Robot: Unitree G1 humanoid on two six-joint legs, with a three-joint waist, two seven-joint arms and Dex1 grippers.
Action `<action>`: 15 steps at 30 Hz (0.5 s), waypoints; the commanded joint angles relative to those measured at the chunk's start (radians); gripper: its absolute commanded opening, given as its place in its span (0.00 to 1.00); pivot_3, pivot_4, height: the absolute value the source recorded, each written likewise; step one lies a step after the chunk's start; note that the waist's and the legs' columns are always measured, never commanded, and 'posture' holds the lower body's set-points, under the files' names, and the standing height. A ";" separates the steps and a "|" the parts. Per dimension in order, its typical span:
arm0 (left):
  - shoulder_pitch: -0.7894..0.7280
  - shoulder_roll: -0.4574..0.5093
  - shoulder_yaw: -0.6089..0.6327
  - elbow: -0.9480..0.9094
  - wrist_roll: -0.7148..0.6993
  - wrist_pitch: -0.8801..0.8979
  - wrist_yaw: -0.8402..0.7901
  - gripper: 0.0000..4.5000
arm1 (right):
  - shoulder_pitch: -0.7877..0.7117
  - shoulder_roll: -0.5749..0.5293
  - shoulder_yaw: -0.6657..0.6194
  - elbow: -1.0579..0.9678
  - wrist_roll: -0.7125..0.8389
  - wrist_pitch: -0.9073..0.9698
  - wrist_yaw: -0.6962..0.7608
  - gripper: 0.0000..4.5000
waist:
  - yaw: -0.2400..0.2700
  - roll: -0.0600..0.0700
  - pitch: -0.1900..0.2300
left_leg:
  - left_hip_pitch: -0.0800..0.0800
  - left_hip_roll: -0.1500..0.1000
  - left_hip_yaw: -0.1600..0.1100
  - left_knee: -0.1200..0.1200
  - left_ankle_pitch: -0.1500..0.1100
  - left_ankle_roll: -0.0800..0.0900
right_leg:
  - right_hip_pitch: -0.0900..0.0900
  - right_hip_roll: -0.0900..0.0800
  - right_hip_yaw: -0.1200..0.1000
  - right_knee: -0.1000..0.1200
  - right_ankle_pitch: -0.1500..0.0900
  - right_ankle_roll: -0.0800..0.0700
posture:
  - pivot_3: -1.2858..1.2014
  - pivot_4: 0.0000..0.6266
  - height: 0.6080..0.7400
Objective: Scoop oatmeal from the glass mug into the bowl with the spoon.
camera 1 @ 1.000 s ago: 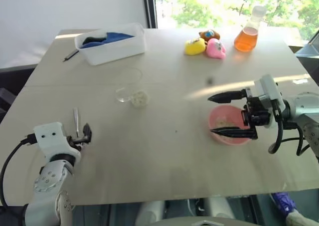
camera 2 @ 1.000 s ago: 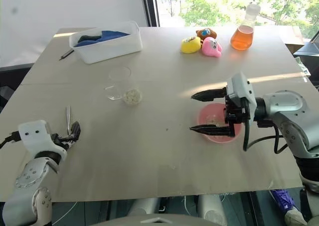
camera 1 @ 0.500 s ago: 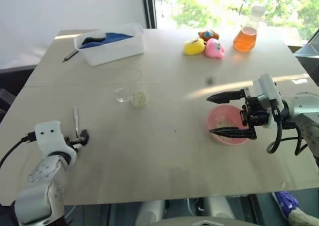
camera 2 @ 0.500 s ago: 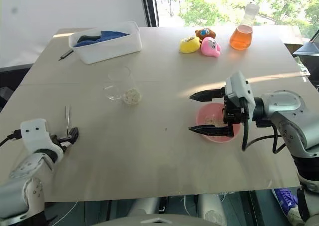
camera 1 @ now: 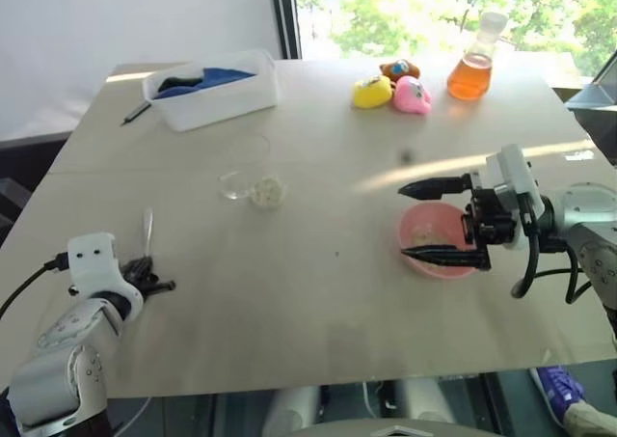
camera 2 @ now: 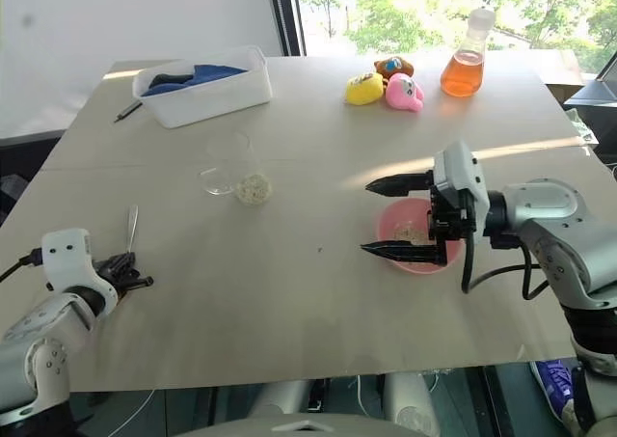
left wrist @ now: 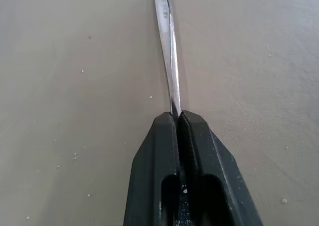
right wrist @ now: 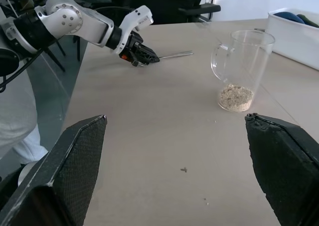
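Observation:
The glass mug has tall walls (right wrist: 247,61). The spoon (camera 1: 147,230) will therefore rest against the mug's rim with its handle sticking out when I leave it inside.
The spoon (camera 1: 147,229) lies flat on the table near its left edge. My left gripper (left wrist: 176,117) is shut on the spoon near its bowl, the handle's end pointing away (left wrist: 168,46), low over the tabletop. The glass mug (right wrist: 241,61) stands upright mid-table with a small heap of oatmeal (right wrist: 236,97) in its bottom. The pink bowl (camera 1: 408,242) sits to the right and holds a few flakes. My right gripper (camera 1: 439,220) hangs open just above the bowl, one finger over the far rim and one over the near rim, with nothing between them.
A white tub (camera 1: 214,92) with blue cloth stands at the back left, a dark pen (camera 1: 137,111) beside it. Plush toys (camera 1: 391,90) and a flask of orange liquid (camera 1: 469,68) stand at the back right. The table's left edge runs close to my left hand.
My left gripper, open before, has sunk a little to the left and shut on the spoon's handle. The right gripper has stayed open over the bowl.

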 commanded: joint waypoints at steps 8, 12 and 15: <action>0.126 -0.114 0.008 -0.032 0.010 -0.295 -0.053 0.01 | -0.022 0.019 -0.013 -0.002 -0.002 -0.018 0.014 1.00 | -0.001 0.003 -0.002 | 0.000 0.000 0.001 0.000 0.000 0.000 | -0.001 0.000 0.002 0.000 0.000 0.000 | 0.52 0.24 1.00; 0.182 -0.178 0.012 -0.123 0.000 -0.456 -0.084 0.01 | -0.010 0.035 -0.001 0.001 -0.004 -0.017 0.012 1.00 | 0.002 -0.002 0.000 | -0.002 0.000 0.002 0.000 0.000 0.000 | -0.002 -0.001 0.001 -0.001 0.000 0.000 | 0.52 0.24 1.00; 0.205 -0.213 -0.003 -0.201 -0.055 -0.602 -0.171 0.01 | -0.003 0.050 -0.001 0.002 0.010 0.000 0.006 1.00 | 0.005 -0.004 0.000 | -0.003 0.000 0.001 0.000 -0.001 0.001 | -0.002 -0.001 0.000 -0.001 0.000 0.000 | 0.52 0.24 1.00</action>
